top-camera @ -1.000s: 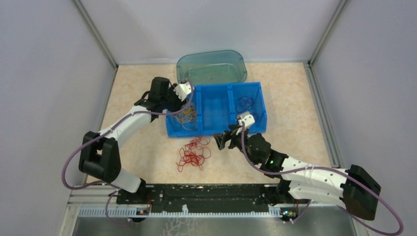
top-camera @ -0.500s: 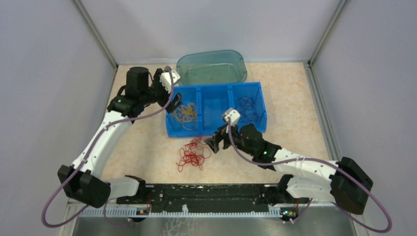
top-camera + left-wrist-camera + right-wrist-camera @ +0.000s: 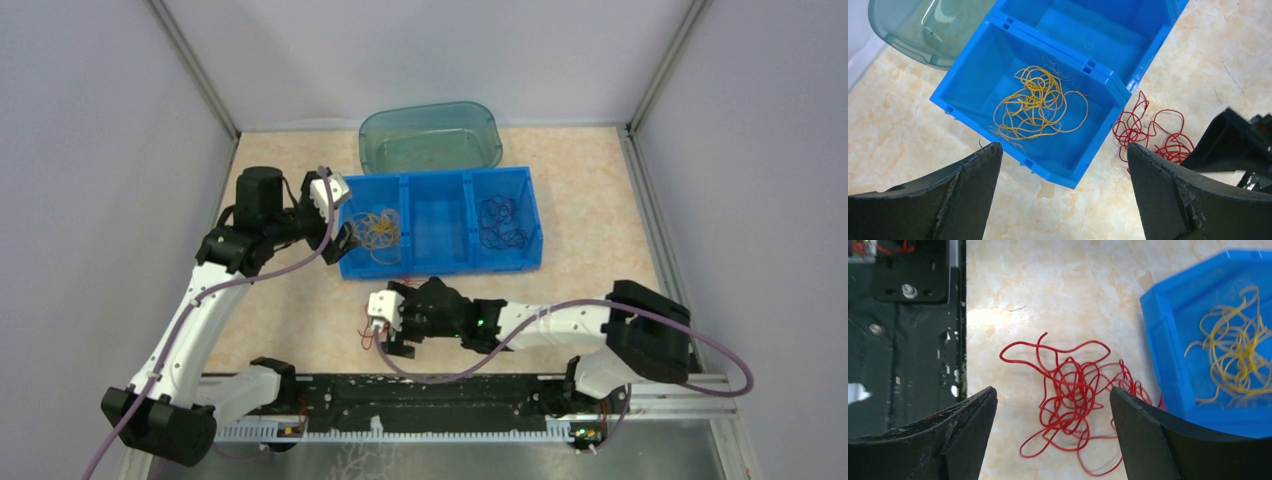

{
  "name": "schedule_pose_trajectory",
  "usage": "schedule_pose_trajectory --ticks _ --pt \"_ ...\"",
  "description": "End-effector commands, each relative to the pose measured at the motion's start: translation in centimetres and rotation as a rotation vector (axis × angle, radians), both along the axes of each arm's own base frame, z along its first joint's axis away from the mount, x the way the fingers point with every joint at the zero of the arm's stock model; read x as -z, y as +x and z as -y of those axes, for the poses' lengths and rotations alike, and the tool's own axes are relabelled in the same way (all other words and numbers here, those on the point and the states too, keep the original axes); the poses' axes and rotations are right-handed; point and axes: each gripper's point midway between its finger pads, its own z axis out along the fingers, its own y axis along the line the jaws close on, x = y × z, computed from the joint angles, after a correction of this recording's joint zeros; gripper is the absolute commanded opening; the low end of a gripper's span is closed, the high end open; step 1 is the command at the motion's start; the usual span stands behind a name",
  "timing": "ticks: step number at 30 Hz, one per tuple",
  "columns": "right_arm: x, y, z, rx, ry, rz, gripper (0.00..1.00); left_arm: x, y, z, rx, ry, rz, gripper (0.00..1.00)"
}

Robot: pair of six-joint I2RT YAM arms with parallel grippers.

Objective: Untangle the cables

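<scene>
Next, my right gripper lifts a loop (image 3: 1050,372) for my left gripper to take, because the red cables (image 3: 1070,395) are in a tangled pile below my right gripper.
The cables lie in three lots. The yellow cables (image 3: 378,230) lie in the left compartment of the blue bin (image 3: 440,263), also in the left wrist view (image 3: 1040,102) and the right wrist view (image 3: 1233,355). The dark purple-blue cables (image 3: 502,222) lie in the right compartment. The red cables (image 3: 1073,390) lie loose on the table in front of the bin (image 3: 1148,132). My right gripper (image 3: 1053,392) is open and hangs right above them, largely hiding them in the top view (image 3: 398,320). My left gripper (image 3: 347,235) is open and empty at the bin's left end (image 3: 1063,150).
The bin's middle compartment (image 3: 438,225) holds nothing. A clear teal tub (image 3: 430,138) stands behind the bin, also in the left wrist view (image 3: 923,30). The black base rail (image 3: 898,315) runs close to the red cables. Grey walls enclose the table on three sides.
My left gripper drew back leftward out of the yellow compartment, leaving the yellow cables there. My right gripper swung left from the bin's front to above the red cables.
</scene>
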Motion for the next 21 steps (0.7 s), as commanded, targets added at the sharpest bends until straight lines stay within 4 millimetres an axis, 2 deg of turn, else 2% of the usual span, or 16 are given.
schedule_pose_trajectory --ticks 1,6,9,10,14,16,17,21 --pt "-0.3 1.2 -2.3 -0.101 -0.078 0.216 0.83 -0.1 1.5 -0.3 -0.083 -0.034 -0.027 1.00" --pt "2.6 1.5 -3.7 -0.159 -0.214 0.268 0.72 0.0 2.8 -1.5 -0.178 -0.015 -0.015 1.00" --pt "3.3 1.7 -4.3 -0.173 -0.244 0.295 0.63 -0.5 3.0 -1.7 -0.200 -0.027 -0.004 1.00" --pt "3.4 1.8 -4.6 -0.173 -0.244 0.297 0.58 -0.6 3.0 -1.7 -0.204 -0.029 -0.005 1.00" --pt "3.0 2.4 -5.3 -0.153 -0.244 0.310 0.18 -1.0 3.0 -1.8 -0.210 -0.030 0.002 1.00" --pt "1.9 2.9 -5.4 -0.109 -0.208 0.315 0.03 -1.1 2.8 -1.9 -0.201 -0.024 0.011 1.00" --pt "1.2 3.2 -5.3 -0.083 -0.187 0.328 0.00 -1.1 2.6 -1.9 -0.192 -0.018 0.015 1.00" --pt "-2.3 4.4 -4.4 0.032 -0.074 0.355 0.00 -1.0 1.5 -1.6 -0.143 -0.017 0.019 1.00"
